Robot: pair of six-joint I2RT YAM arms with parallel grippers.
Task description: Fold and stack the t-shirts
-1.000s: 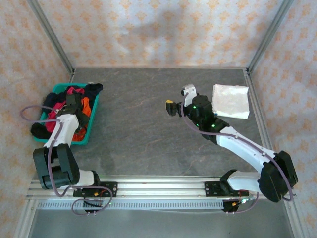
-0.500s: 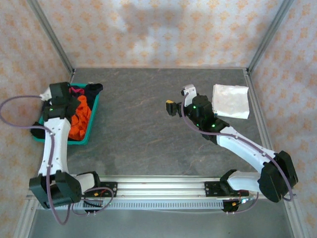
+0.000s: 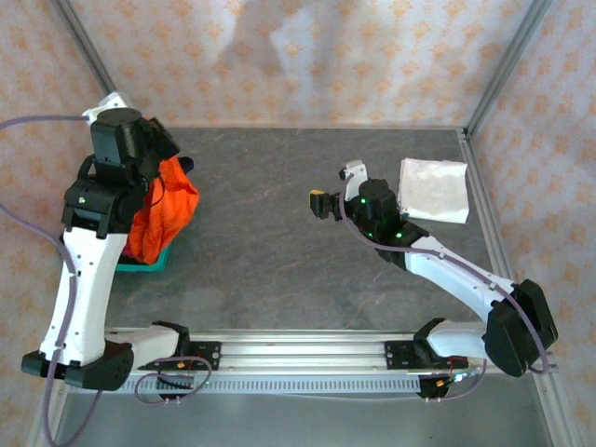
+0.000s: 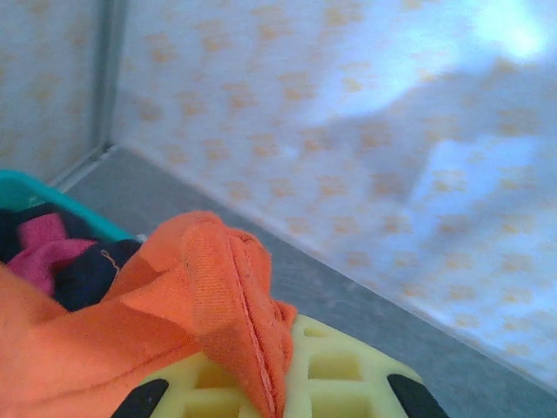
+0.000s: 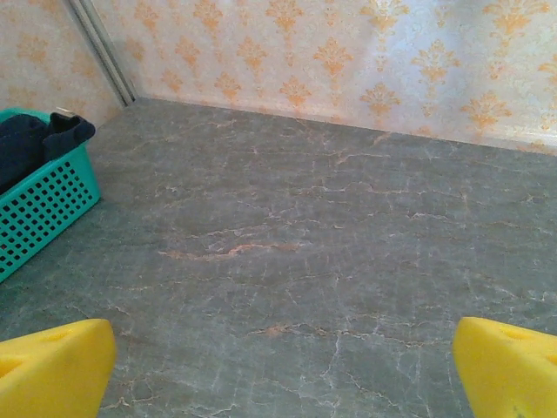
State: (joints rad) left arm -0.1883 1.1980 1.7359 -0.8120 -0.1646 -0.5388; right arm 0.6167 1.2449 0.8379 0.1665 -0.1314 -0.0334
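The orange t-shirt bunched (image 3: pixel 174 212) over the teal basket should go to the table's middle (image 3: pixel 265 222) in my left gripper before my right gripper takes it and spreads it out.
A bright orange t-shirt (image 3: pixel 164 210) hangs bunched from my left gripper (image 3: pixel 160 158), raised over the teal basket (image 3: pixel 155 262) at the left. In the left wrist view the orange t-shirt's fold (image 4: pixel 209 296) is pinched between the yellow jaws of my left gripper (image 4: pixel 278 396); a crimson-pink t-shirt (image 4: pixel 42 252) and a dark navy one (image 4: pixel 87 277) lie below in the basket (image 4: pixel 22 187). A folded white t-shirt (image 3: pixel 433 189) lies flat at the back right. My right gripper (image 3: pixel 333 186) hovers open over the table's middle, its yellow fingers (image 5: pixel 52 370) wide apart around bare table.
The grey marbled table (image 3: pixel 279 251) stretches between the basket and the white t-shirt. Patterned walls with metal corner posts (image 3: pixel 93 65) close the back and sides. In the right wrist view the basket (image 5: pixel 43 209) holds a navy t-shirt (image 5: pixel 39 139) at far left.
My left gripper has closed on the orange t-shirt and risen high, pulling it up out of the basket. The right arm has stayed still.
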